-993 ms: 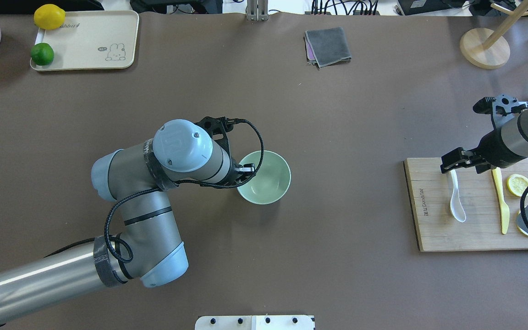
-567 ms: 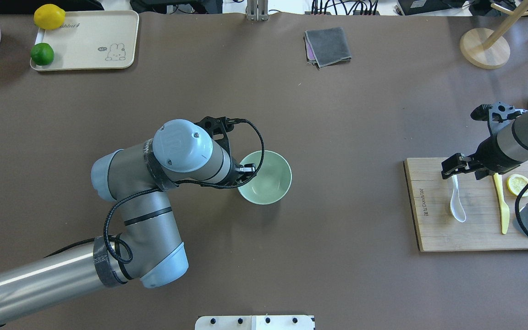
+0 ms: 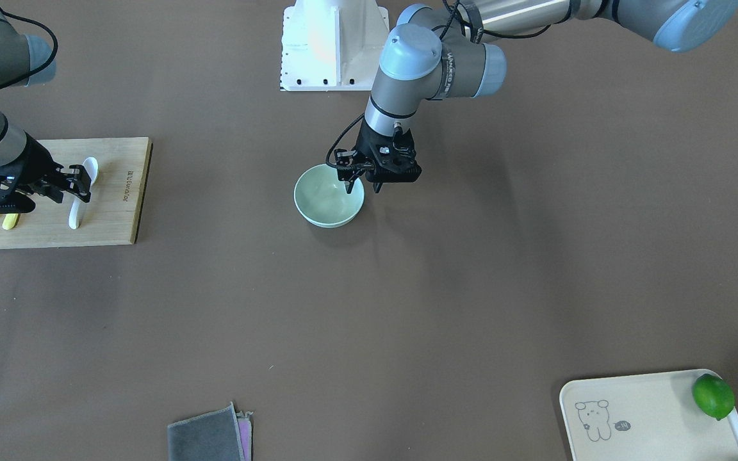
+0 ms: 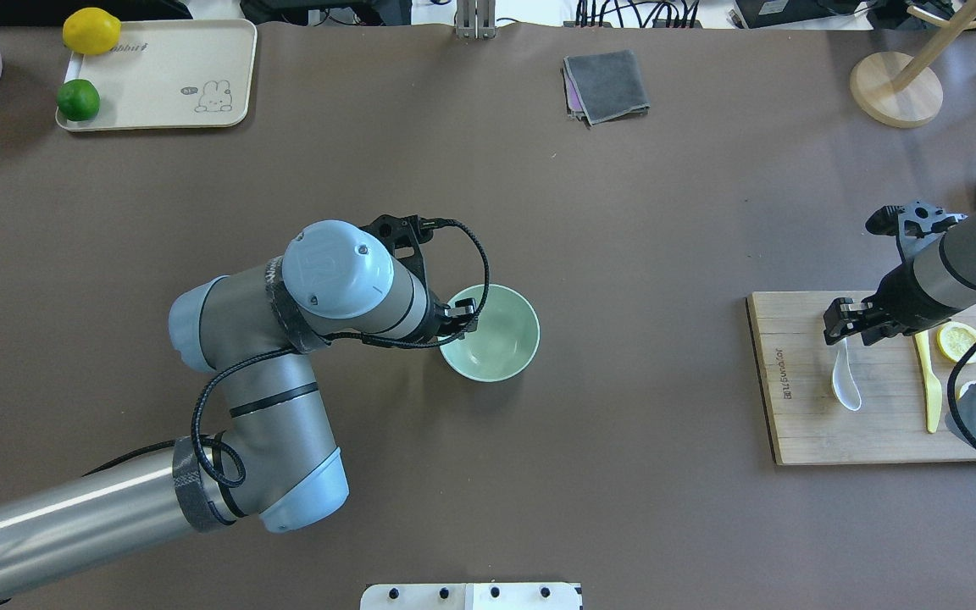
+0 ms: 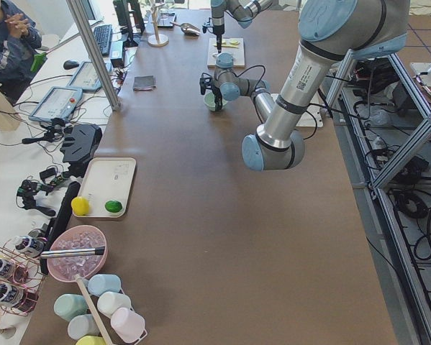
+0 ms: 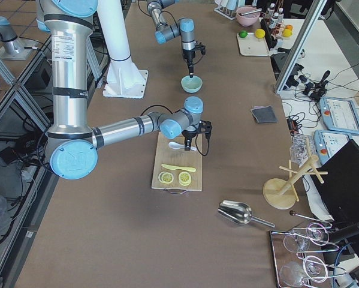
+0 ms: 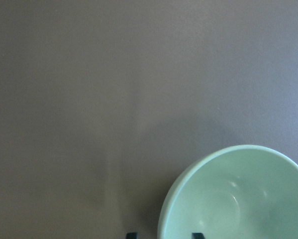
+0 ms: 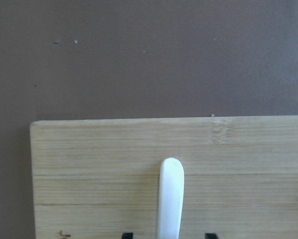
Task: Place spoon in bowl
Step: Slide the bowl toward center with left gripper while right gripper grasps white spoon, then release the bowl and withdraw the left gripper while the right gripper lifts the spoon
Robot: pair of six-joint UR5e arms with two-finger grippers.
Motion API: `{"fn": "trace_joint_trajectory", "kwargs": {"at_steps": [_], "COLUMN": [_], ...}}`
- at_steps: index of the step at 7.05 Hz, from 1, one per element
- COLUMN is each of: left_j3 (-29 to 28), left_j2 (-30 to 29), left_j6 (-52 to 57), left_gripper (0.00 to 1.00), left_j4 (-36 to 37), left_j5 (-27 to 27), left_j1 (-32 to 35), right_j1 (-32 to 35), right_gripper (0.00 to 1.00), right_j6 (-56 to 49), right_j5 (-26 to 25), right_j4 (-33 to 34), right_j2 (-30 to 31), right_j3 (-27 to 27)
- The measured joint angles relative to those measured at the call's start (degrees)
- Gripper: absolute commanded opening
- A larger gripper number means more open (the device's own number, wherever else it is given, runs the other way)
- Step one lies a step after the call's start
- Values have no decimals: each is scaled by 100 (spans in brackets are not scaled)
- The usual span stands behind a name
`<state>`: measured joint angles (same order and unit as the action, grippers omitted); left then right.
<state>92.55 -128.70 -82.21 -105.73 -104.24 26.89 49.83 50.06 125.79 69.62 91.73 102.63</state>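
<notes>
My gripper will lower the white spoon, which looks as long as the mint-green bowl (image 3: 328, 196) is wide, so its handle (image 3: 75, 216) will stick out over the bowl's rim.
The white spoon (image 4: 846, 385) lies on the wooden cutting board (image 4: 801, 424) at the right, scoop toward me. It also shows in the front view (image 3: 74, 216). My right gripper (image 4: 845, 327) is open and hangs low over the handle end. In the right wrist view the handle (image 8: 170, 199) runs between the two fingertips. The mint-green bowl (image 4: 496, 339) stands at mid-table and is empty. My left gripper (image 3: 362, 187) is open at its near-left rim, one finger inside the bowl (image 7: 238, 199) and one outside.
A yellow knife (image 4: 928, 381) and lemon slices (image 4: 959, 341) lie on the board right of the spoon. A cream tray (image 4: 158, 76) with a lime and a lemon is at far left. A grey cloth (image 4: 607, 85) and a wooden stand base (image 4: 895, 89) are at the back.
My right gripper has moved nearer to me and down, over the spoon's handle end. The bowl has shifted very slightly toward me. The left arm has hardly moved.
</notes>
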Motion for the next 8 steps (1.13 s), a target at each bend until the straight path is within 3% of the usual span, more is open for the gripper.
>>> {"fn": "trace_joint_trajectory", "kwargs": {"at_steps": [1,2,3,4,8], "left_j3": [0,0,0,0,56], "left_j2": [2,5,9,22,55], "left_j6": [2,3,3,3,5], "left_gripper": [61,62,62,62,62], "left_j4": [0,2,6,6,1], "left_j5": [0,0,0,19,77], "left_j1": [0,0,0,0,10], "right_j1": [-27,-50,-64,-75,-80], "right_gripper": [55,18,4,0,0], "right_j6": [17,26,29,30,32], "right_j5": [4,6,6,7,99], "right_j4": [4,6,7,7,9], "right_j2": [7,9,7,-6,-113], "right_j3": [-19,-38,-45,-57,-58]}}
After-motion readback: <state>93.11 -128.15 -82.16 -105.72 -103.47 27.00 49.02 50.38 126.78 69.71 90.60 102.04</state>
